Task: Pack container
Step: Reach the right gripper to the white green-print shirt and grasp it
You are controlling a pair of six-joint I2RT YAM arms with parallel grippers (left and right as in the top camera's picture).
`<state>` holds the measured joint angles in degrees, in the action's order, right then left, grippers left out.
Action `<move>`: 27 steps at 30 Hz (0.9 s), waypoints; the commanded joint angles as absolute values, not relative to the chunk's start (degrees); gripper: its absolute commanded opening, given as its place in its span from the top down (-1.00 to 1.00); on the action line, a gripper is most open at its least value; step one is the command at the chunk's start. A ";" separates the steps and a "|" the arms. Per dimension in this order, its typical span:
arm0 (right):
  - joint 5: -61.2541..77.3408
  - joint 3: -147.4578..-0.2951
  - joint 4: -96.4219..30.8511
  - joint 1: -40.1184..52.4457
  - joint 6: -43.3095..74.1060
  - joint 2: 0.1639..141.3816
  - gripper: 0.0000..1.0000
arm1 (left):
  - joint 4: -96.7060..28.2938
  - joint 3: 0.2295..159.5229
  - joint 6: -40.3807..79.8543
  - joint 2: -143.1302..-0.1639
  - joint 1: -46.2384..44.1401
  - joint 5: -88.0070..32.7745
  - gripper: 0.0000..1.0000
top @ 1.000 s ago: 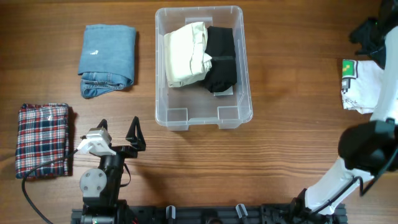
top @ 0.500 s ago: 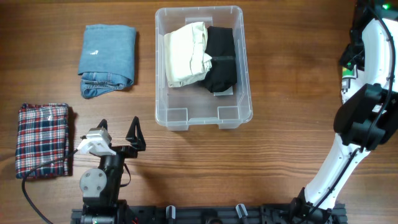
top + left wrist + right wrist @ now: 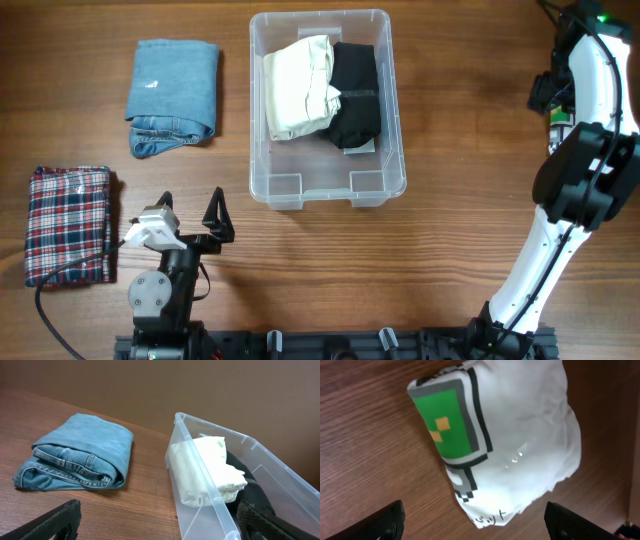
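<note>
The right gripper's open fingers are on both sides of the white shirt's near end. The robot should keep lowering them until they reach the cloth next to the green print, then close them.
The clear container stands at the table's middle back, holding a folded cream garment and a black garment. My left gripper rests open near the front left, apart from the container; in its wrist view the container stands beyond its fingers, to the right. My right gripper hangs open above a folded white shirt with a green pixel print at the far right. Its fingers are spread wide on either side of the shirt's near edge and hold nothing. In the overhead view the right arm hides most of that shirt.
Folded blue jeans lie left of the container, also in the left wrist view. A folded red plaid shirt lies at the front left beside the left arm's base. The table's right edge runs close to the white shirt.
My right arm has swung in over the white shirt and now covers it in the overhead view; its jaws have widened. The left arm has not moved.
</note>
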<state>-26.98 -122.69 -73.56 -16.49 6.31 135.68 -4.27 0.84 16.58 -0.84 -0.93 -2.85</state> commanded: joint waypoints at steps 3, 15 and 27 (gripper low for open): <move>-25.80 -122.10 -72.73 -17.63 3.97 138.41 -0.82 | -4.25 0.36 15.42 -0.78 -0.47 -2.02 -0.99; -22.61 -122.10 -72.34 -19.88 1.39 140.75 -0.84 | -4.25 0.36 15.40 -0.78 -0.47 -2.02 -1.00; -18.26 -121.32 -71.29 -22.68 -0.67 141.16 -0.84 | -4.25 0.36 15.40 -0.78 -0.47 -2.02 -1.00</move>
<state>-20.32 -122.26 -71.96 -22.83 0.95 139.94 -4.27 0.84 16.58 -0.84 -0.95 -2.85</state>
